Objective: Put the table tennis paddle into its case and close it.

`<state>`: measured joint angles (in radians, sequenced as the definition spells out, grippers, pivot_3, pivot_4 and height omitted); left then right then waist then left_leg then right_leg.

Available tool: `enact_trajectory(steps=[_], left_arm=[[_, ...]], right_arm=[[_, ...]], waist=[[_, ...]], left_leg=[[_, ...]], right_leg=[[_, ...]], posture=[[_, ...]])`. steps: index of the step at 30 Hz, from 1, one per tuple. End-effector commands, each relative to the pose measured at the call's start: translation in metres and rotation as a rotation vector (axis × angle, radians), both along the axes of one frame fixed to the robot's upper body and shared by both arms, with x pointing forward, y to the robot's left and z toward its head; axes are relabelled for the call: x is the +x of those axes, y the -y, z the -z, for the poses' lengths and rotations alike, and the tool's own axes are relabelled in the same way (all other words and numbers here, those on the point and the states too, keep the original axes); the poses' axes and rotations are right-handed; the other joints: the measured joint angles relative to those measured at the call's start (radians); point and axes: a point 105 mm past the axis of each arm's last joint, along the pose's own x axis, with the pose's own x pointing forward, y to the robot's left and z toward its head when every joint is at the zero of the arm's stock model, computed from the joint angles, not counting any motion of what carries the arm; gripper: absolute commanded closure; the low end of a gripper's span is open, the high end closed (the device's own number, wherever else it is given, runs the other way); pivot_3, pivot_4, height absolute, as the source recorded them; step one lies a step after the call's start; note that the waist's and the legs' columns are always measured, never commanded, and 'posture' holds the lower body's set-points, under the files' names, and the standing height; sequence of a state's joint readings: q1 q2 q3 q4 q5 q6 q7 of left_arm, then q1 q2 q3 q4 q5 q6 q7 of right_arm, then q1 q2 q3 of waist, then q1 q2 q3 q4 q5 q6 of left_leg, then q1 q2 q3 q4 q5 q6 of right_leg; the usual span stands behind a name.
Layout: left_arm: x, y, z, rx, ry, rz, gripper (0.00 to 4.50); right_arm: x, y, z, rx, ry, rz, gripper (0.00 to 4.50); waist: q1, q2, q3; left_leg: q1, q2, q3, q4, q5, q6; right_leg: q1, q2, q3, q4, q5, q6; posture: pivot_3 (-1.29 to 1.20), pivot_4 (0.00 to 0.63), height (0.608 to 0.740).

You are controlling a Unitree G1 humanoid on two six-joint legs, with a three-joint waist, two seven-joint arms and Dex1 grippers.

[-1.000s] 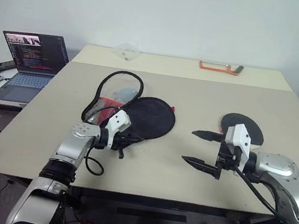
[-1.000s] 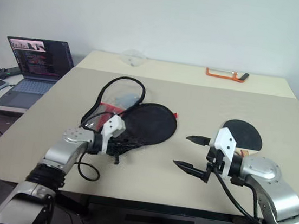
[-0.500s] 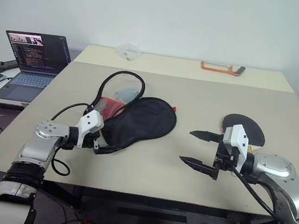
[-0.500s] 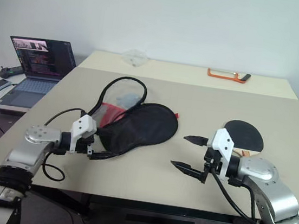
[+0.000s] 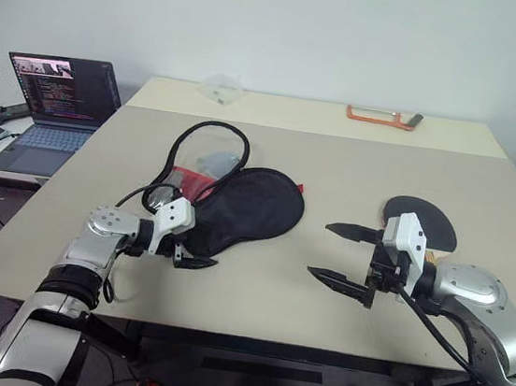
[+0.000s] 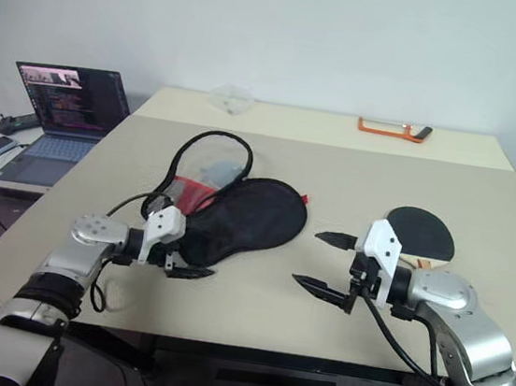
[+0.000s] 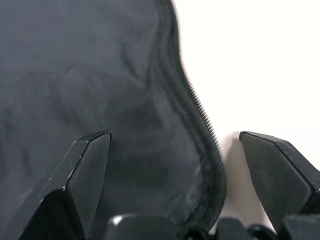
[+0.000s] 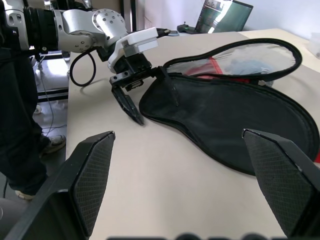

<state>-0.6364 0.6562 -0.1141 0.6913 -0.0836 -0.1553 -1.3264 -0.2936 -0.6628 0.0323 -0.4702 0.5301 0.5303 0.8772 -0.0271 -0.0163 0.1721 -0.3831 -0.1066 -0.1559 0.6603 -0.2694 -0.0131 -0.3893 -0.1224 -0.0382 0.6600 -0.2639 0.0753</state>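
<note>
The case's black half (image 5: 248, 209) tapers from round to narrow, so I expect the table tennis paddle (image 5: 421, 221) to nest inside the case's zip rim when I lower it in.
The case (image 5: 247, 203) lies flat on the table, a black fabric pouch with its zip-edged flap (image 5: 205, 149) folded back over a red part. My left gripper (image 5: 196, 249) is open at the case's narrow near end. In the left wrist view the case's zip edge (image 7: 197, 130) runs between the spread fingers (image 7: 90, 160). The table tennis paddle (image 5: 421, 221) lies at the right with its black blade showing and its handle mostly hidden behind my right arm. My right gripper (image 5: 340, 255) is open and holds nothing, hovering between the case and the paddle.
An open laptop (image 5: 57, 102) sits on a side desk to the left. At the back lie an orange-handled tool (image 5: 380, 117) and a clear plastic item (image 5: 219, 87). The table's front edge (image 5: 251, 329) runs just below both grippers.
My left gripper has opened and let go of the case's narrow end, but is still right at it. The case has stretched out flat. My right arm has not moved.
</note>
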Motion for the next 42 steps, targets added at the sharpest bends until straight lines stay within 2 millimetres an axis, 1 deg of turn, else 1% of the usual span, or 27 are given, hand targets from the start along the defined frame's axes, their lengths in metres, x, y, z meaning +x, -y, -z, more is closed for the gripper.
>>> enact_trajectory(steps=[1, 4, 7, 9, 13, 17, 18, 21, 25, 30, 32, 36, 42], left_arm=[[-0.006, 0.004, -0.010, -0.019, 0.004, 0.045, 0.01], [-0.013, 0.004, -0.008, -0.021, -0.027, 0.058, 0.01], [-0.023, 0.002, -0.004, 0.001, -0.079, 0.082, 0.56], [-0.025, -0.006, 0.000, 0.028, -0.101, 0.057, 1.21], [-0.017, -0.021, 0.003, 0.055, -0.078, -0.034, 2.67], [-0.014, -0.026, 0.007, 0.053, -0.085, -0.079, 4.22], [-0.015, -0.026, 0.008, 0.051, -0.088, -0.079, 4.47], [-0.017, -0.018, 0.010, 0.030, -0.098, -0.067, 4.47], [-0.015, 0.001, 0.003, -0.019, -0.087, -0.066, 4.47], [-0.011, 0.050, -0.018, -0.144, -0.069, -0.067, 4.47], [-0.009, 0.062, -0.021, -0.172, -0.075, -0.087, 4.47], [-0.003, 0.094, -0.019, -0.226, -0.106, -0.107, 4.47], [0.018, 0.136, -0.013, -0.261, -0.096, -0.168, 4.47]], right_arm=[[-0.006, -0.002, -0.010, 0.008, 0.050, -0.015, 0.00], [-0.006, -0.002, -0.010, 0.007, 0.051, -0.012, 0.00], [-0.006, -0.001, -0.010, 0.005, 0.050, -0.011, 0.00], [-0.005, -0.001, -0.010, 0.003, 0.053, -0.009, 0.00], [-0.004, 0.000, -0.010, -0.001, 0.055, -0.006, 0.00], [-0.003, 0.000, -0.010, -0.001, 0.055, -0.003, 0.00], [-0.003, 0.000, -0.010, 0.000, 0.055, -0.003, 0.00], [-0.003, 0.000, -0.010, -0.001, 0.055, -0.002, 0.00], [-0.004, 0.001, -0.010, -0.004, 0.055, 0.000, 0.00], [-0.003, 0.007, -0.011, -0.013, 0.055, 0.013, 0.00], [-0.002, 0.008, -0.011, -0.017, 0.057, 0.017, 0.00], [-0.002, 0.011, -0.011, -0.027, 0.056, 0.021, 0.00], [-0.004, 0.014, -0.007, -0.039, 0.047, 0.027, 0.00]], waist=[[-0.001, 0.000, 0.000], [-0.003, 0.000, 0.000], [-0.003, 0.000, 0.000], [-0.003, 0.000, 0.000], [-0.001, 0.000, 0.000], [-0.002, 0.000, 0.000], [-0.002, 0.000, 0.000], [-0.002, 0.000, 0.000], [-0.001, 0.000, 0.000], [0.018, 0.000, 0.000], [0.022, 0.000, 0.000], [0.023, 0.000, 0.000], [0.028, -0.001, 0.001]], left_leg=[[0.000, 0.000, 0.000, 0.000, 0.000, 0.000], [0.000, 0.000, 0.000, 0.000, 0.000, 0.000], [0.000, 0.000, 0.000, 0.000, 0.000, 0.000], [0.000, 0.000, 0.000, 0.000, 0.000, 0.000], [0.000, 0.000, 0.000, 0.000, 0.000, 0.000], [0.001, 0.000, 0.000, 0.000, 0.000, 0.000], [0.001, 0.000, 0.000, 0.000, 0.000, 0.000], [0.001, 0.000, 0.000, 0.000, 0.000, 0.000], [0.001, 0.000, 0.000, 0.000, 0.000, 0.000], [-0.001, 0.000, -0.001, 0.001, 0.000, 0.000], [-0.001, 0.000, -0.001, 0.001, 0.000, 0.000], [0.000, 0.000, -0.001, 0.000, 0.000, 0.000], [-0.001, 0.000, -0.001, 0.001, 0.000, 0.000]], right_leg=[[0.000, 0.000, 0.000, 0.000, 0.000, 0.000], [0.000, 0.000, 0.000, 0.000, 0.000, 0.000], [0.000, 0.000, 0.000, 0.000, 0.000, 0.000], [0.000, 0.000, 0.000, 0.000, 0.000, 0.000], [0.000, 0.000, 0.000, 0.000, 0.000, 0.000], [0.000, 0.000, 0.000, 0.000, 0.000, 0.000], [0.000, 0.000, 0.000, 0.000, 0.000, 0.000], [0.000, 0.000, 0.000, 0.001, 0.000, 0.000], [0.000, 0.000, 0.001, 0.001, 0.000, 0.000], [0.000, 0.000, 0.000, 0.000, 0.000, 0.000], [0.000, 0.000, 0.000, 0.000, 0.000, 0.000], [0.000, 0.000, 0.000, 0.000, 0.000, 0.000], [0.001, 0.000, 0.000, 0.000, 0.000, 0.000]], posture=[[0.00, 0.150, 0.740], [0.00, 0.150, 0.740], [0.00, 0.150, 0.740], [0.00, 0.150, 0.740], [0.00, 0.150, 0.740], [0.00, 0.150, 0.740], [0.00, 0.150, 0.740], [0.00, 0.150, 0.740], [0.00, 0.150, 0.740], [0.00, 0.150, 0.740], [0.00, 0.150, 0.740], [0.00, 0.150, 0.740], [0.00, 0.150, 0.740]])
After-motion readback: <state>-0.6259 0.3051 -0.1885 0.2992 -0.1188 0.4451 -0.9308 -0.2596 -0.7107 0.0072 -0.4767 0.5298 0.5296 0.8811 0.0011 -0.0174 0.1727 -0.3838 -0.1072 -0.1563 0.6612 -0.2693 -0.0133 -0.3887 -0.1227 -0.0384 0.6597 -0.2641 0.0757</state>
